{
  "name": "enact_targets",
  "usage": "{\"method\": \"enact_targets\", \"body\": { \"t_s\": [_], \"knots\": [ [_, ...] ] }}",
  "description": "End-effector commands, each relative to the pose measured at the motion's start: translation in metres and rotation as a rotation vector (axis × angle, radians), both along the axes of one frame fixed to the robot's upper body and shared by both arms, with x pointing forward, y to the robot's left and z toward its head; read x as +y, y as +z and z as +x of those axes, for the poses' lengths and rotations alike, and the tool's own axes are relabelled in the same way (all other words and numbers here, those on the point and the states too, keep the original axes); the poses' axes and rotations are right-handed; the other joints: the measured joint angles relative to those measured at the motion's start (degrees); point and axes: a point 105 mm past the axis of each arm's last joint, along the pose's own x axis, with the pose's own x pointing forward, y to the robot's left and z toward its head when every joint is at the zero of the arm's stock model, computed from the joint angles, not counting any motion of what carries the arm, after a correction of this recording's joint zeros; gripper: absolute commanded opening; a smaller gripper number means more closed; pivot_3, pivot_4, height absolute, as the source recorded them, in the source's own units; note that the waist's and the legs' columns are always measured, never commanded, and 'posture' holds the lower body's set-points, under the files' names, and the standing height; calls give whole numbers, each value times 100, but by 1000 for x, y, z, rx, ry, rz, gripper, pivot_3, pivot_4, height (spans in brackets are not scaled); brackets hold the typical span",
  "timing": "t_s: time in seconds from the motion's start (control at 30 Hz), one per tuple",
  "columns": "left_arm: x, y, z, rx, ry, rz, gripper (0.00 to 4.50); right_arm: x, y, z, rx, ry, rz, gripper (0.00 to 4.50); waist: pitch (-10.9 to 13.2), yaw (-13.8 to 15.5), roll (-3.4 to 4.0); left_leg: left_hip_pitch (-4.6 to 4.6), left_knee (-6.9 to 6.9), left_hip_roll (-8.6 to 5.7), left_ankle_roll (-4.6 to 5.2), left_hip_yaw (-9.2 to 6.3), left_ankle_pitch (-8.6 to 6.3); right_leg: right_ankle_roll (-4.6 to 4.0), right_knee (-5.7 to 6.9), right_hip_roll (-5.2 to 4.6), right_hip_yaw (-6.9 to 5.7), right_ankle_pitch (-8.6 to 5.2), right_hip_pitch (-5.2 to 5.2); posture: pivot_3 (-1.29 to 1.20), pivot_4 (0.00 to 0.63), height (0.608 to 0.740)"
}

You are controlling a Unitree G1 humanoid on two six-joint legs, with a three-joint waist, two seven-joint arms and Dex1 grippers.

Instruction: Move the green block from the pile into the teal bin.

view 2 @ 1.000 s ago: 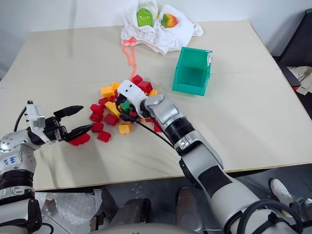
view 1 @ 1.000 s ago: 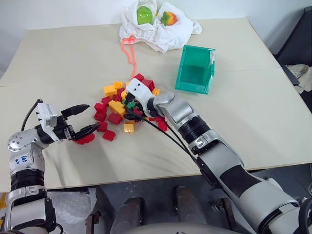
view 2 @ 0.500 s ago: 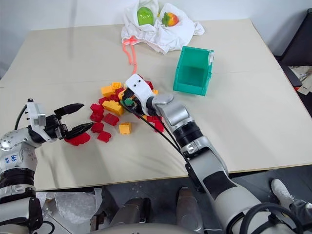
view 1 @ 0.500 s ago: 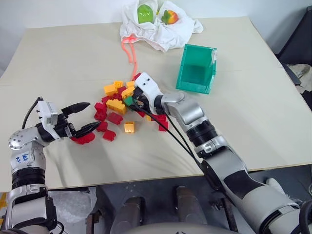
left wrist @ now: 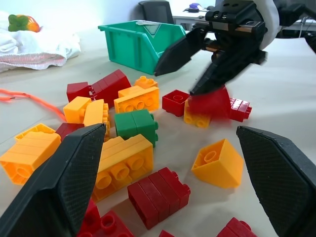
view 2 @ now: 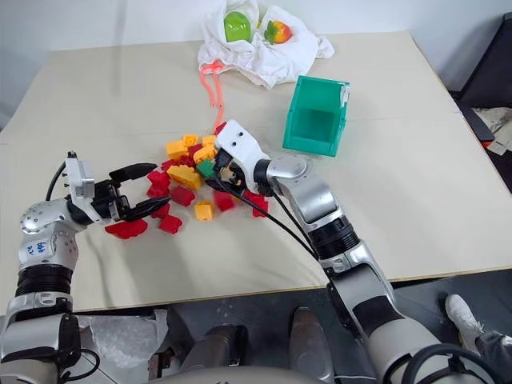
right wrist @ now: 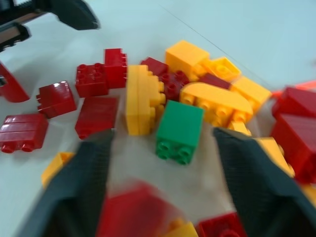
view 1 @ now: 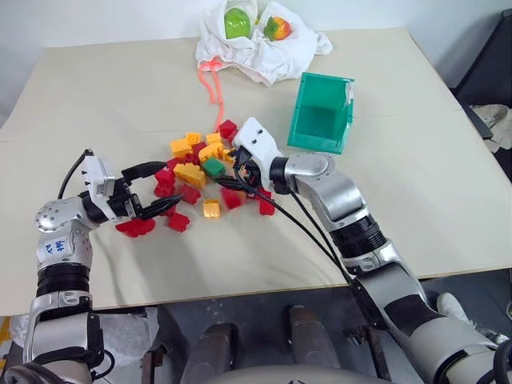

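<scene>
My right gripper keeps moving forward, as the block's studded end [right wrist: 175,152] faces the gap between its open fingers, until they reach both sides of the green block [right wrist: 180,126] and close.
The green block [view 1: 213,167] lies studs sideways among the red and yellow bricks of the pile [view 1: 192,174]. My right gripper [view 1: 233,174] hovers just right of it, open, and the block [right wrist: 178,130] sits beyond the gap of its fingers [right wrist: 79,192]. A blurred red brick [left wrist: 210,103] shows at the tip of its lower finger. My left gripper [view 1: 158,190] stands open at the pile's left edge, level, with nothing between its fingers. The teal bin [view 1: 321,112] stands behind and right of the pile, its open front facing me.
A white cloth [view 1: 264,50] holding a lime-green toy fruit [view 1: 235,22] and an orange-red one [view 1: 277,29] lies at the table's back edge. An orange cord [view 1: 211,82] trails from it toward the pile. Loose red bricks [view 1: 136,227] lie under my left gripper.
My right gripper drew back to the right and up off the pile, closed partway and opened again; the green block stays in the pile. My left gripper moved right toward the pile.
</scene>
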Motion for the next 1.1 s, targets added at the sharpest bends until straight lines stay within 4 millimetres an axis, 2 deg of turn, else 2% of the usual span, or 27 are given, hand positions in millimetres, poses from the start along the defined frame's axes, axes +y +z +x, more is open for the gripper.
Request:
{"method": "enact_targets", "body": {
  "t_s": [0.03, 0.4, 0.47, 0.6, 0.7, 0.77, 0.87, 1.0, 1.1],
  "knots": [
    [4, 7, -2, -34, 9, 9, 4500, 8, 6, 9, -30, -74, -33, 4047, 0, 6, 0, 0, 1, 0, 0, 0, 0, 0, 0, 0, 0, 0, 0, 0, 150, 740],
    [7, 6, -4, -34, 25, 9, 4500, 34, -34, 28, 120, -151, -164, 4047, 0, -27, 1, 3, -1, 0, -1, -1, 0, 0, 1, 0, 5, 0, 0, 0, 150, 740],
    [7, 6, -4, -36, 26, 7, 4500, 41, -36, 26, 130, -124, -150, 4047, 0, -24, 1, 5, 0, 2, -2, -1, 1, 0, 3, 2, 5, 0, 2, 0, 150, 740],
    [6, 7, -4, -40, 28, 5, 4500, 48, -25, 29, 144, -133, -66, 3208, 0, -24, 1, 7, 0, 0, -2, -2, 1, 0, 2, 1, 7, 0, 6, 0, 150, 740],
    [6, 7, -5, -42, 29, 4, 4500, 44, -12, 28, 128, -122, -28, 2152, 1, -20, 2, 7, 0, 1, -2, -2, 1, 0, 3, 1, 7, 0, 6, 0, 150, 740],
    [4, 6, -6, -40, 24, 5, 4500, 36, 4, 25, 99, -108, 11, 1503, 1, -16, 3, 6, 0, 0, -1, -3, 1, 0, 3, 1, 8, 0, 5, 0, 150, 740],
    [-3, 6, -7, -40, 5, 4, 4500, 23, 26, 15, 51, -84, 62, 1494, 1, -6, 3, -4, -2, -1, -1, -3, 0, 0, 3, 0, 8, 0, -7, 0, 150, 740],
    [-16, 7, -7, -43, -27, 7, 4500, 4, 45, -2, -3, -43, 96, 1494, 1, 34, 2, -9, -4, -2, 0, -3, 0, 0, 2, -1, 7, 0, -14, 0, 150, 740],
    [-32, 6, -7, -34, -65, 16, 4500, -21, 55, -12, -60, -46, 97, 1494, 1, 69, 1, -10, -3, -2, 0, -2, 0, 0, 1, -1, 8, 0, -14, 0, 150, 740]
  ]
}}
